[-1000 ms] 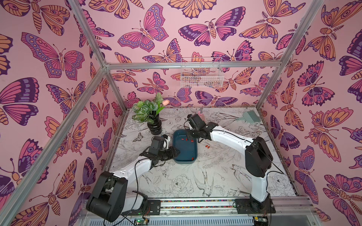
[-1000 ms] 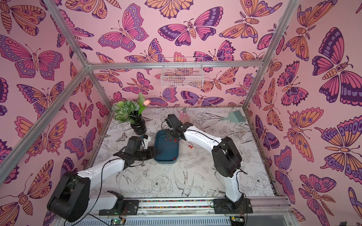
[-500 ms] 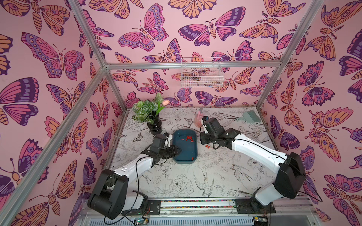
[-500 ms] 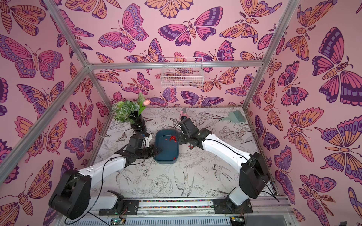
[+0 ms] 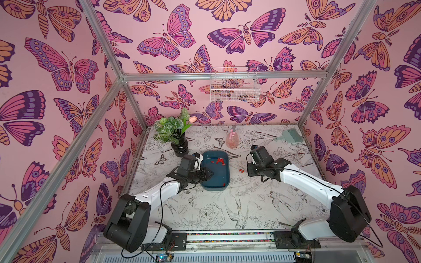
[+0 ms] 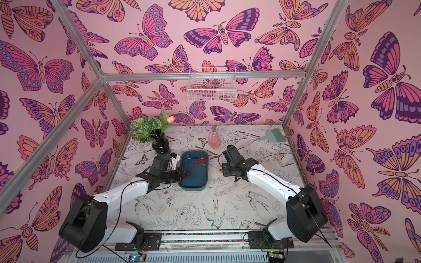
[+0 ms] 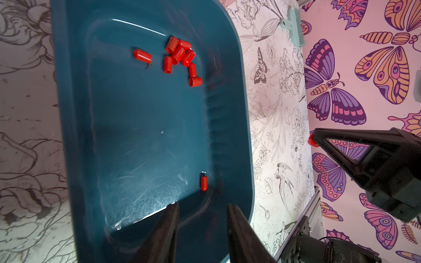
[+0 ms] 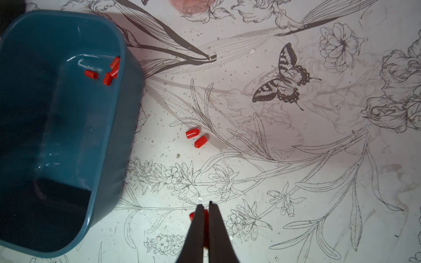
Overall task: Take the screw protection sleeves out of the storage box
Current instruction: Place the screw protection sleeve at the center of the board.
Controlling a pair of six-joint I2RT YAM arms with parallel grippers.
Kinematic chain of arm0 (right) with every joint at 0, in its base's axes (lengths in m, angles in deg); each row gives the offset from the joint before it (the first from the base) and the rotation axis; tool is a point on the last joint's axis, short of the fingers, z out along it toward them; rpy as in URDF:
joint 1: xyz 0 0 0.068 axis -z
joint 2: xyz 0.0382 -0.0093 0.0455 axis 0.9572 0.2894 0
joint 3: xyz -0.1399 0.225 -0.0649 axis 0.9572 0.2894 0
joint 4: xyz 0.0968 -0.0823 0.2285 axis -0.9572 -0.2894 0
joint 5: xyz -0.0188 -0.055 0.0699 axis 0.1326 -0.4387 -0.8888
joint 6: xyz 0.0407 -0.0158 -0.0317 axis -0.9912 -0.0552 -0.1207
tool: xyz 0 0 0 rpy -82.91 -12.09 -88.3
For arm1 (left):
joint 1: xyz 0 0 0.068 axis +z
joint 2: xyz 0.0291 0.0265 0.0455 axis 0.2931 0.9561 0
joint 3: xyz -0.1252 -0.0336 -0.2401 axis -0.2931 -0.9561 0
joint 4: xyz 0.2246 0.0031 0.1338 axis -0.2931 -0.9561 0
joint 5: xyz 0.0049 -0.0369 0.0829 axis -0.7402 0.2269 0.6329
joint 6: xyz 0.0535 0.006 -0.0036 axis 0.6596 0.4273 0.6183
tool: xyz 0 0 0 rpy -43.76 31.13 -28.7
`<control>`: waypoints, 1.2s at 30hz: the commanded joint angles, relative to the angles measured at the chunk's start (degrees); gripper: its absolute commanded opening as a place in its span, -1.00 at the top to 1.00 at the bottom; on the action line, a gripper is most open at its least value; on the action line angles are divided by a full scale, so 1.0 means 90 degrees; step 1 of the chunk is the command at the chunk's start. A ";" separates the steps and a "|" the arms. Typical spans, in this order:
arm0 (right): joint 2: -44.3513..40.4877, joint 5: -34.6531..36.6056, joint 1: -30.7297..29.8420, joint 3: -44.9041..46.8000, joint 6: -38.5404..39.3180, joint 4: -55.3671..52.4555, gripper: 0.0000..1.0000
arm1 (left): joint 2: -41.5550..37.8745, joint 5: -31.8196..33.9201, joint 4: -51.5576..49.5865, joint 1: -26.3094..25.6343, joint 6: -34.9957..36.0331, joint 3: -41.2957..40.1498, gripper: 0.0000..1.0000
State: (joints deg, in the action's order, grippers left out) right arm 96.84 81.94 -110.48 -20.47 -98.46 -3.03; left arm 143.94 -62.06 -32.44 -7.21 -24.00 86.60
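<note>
The sleeve in my right gripper (image 8: 192, 215) is hanging clear of the storage box, so I should keep bringing it down until it gets near the open table (image 8: 194, 156) beside the loose sleeves.
The teal storage box (image 5: 216, 175) (image 6: 193, 175) lies mid-table. Several red screw protection sleeves (image 5: 219, 161) (image 7: 180, 54) cluster at its far end, and a single sleeve (image 7: 204, 183) lies near its front right corner. Two sleeves (image 5: 241, 170) (image 8: 193, 136) lie on the table right of the box. My right gripper (image 5: 249, 170) (image 8: 205, 206) hangs over the table beside them, shut on one red sleeve (image 8: 206, 215) (image 7: 311, 140). My left gripper (image 5: 210, 174) (image 7: 202, 207) is at the box's left rim, open over its near end with nothing between the fingers.
A plant in a black vase (image 5: 180, 145) stands just behind the left gripper. A pink spray bottle (image 5: 232, 140) is behind the box and a green brush (image 5: 290, 135) lies at the back right. A white wire basket (image 5: 234, 88) hangs on the back wall.
My right gripper has moved from above the box's far end to the right, out over the table, shut. The left arm has barely moved.
</note>
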 commanded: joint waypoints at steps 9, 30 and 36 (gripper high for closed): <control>0.1124 -0.0236 0.0134 -0.0316 0.0000 0.0445 0.90 | 0.0201 0.0160 -0.0101 -0.0203 -0.0040 0.0303 0.19; 0.2288 -0.0470 0.0131 -0.0725 -0.0043 0.0861 0.90 | 0.0219 0.0243 -0.0095 -0.0313 -0.0088 0.0305 0.19; 0.2467 -0.0551 0.0128 -0.0711 -0.0060 0.0950 0.88 | 0.0213 0.0253 -0.0103 -0.0323 -0.0084 0.0296 0.19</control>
State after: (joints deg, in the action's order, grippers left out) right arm 117.87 77.65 -109.62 -25.57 -98.43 5.13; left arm 145.49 -60.53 -32.53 -9.79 -24.61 88.54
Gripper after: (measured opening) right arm 0.089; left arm 0.407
